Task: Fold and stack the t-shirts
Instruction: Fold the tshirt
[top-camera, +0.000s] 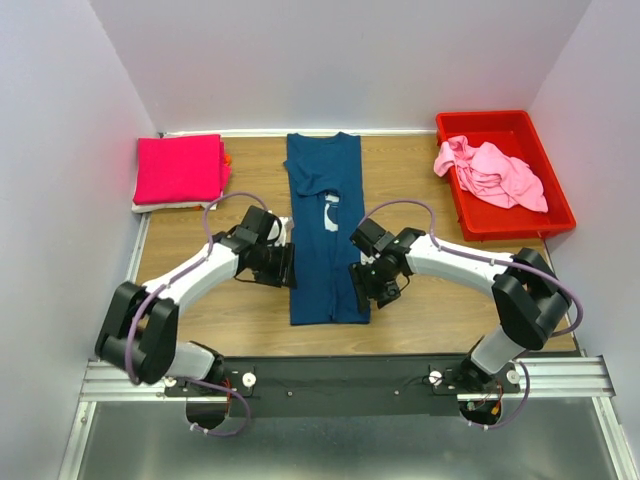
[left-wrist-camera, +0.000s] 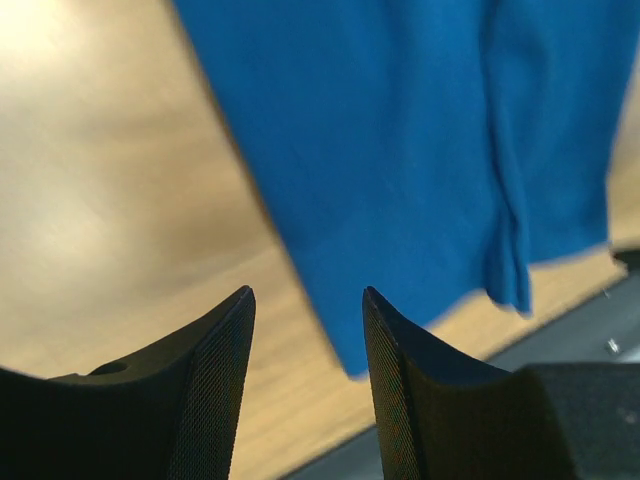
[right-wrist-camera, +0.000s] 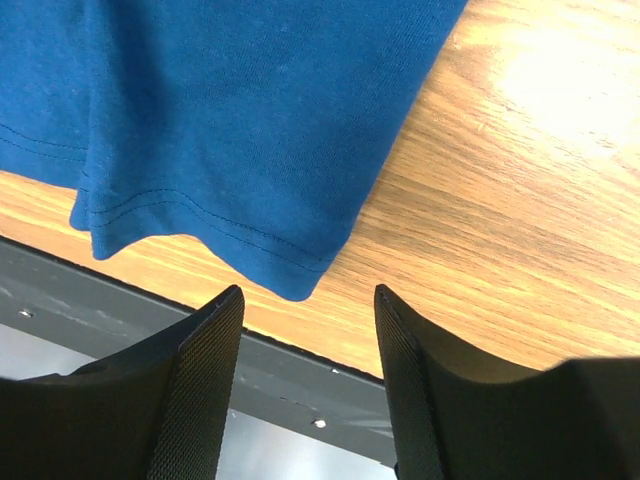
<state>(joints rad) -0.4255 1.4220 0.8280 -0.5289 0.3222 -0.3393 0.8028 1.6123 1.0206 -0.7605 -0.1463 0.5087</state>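
Observation:
The navy blue t-shirt (top-camera: 312, 262) will fold over its white print, flaps included, as I bring its hem outward, because side flaps (top-camera: 333, 295) extend to the hem.
The navy blue t-shirt (top-camera: 326, 230) lies folded into a long narrow strip down the middle of the table, part of its white print showing. My left gripper (top-camera: 285, 268) is open and empty at the strip's left edge; the left wrist view shows the shirt's hem corner (left-wrist-camera: 400, 180) just beyond its fingertips (left-wrist-camera: 240, 330). My right gripper (top-camera: 362, 285) is open and empty at the strip's right edge, above the hem corner (right-wrist-camera: 250, 130). The magenta t-shirt (top-camera: 180, 170) lies folded at the back left. The light pink t-shirt (top-camera: 490, 172) is crumpled in the bin.
A red plastic bin (top-camera: 520, 225) stands at the back right. A white folded cloth (top-camera: 165, 206) lies under the magenta shirt. The table's front edge and metal rail (top-camera: 340, 375) run just below the shirt's hem. White walls enclose three sides.

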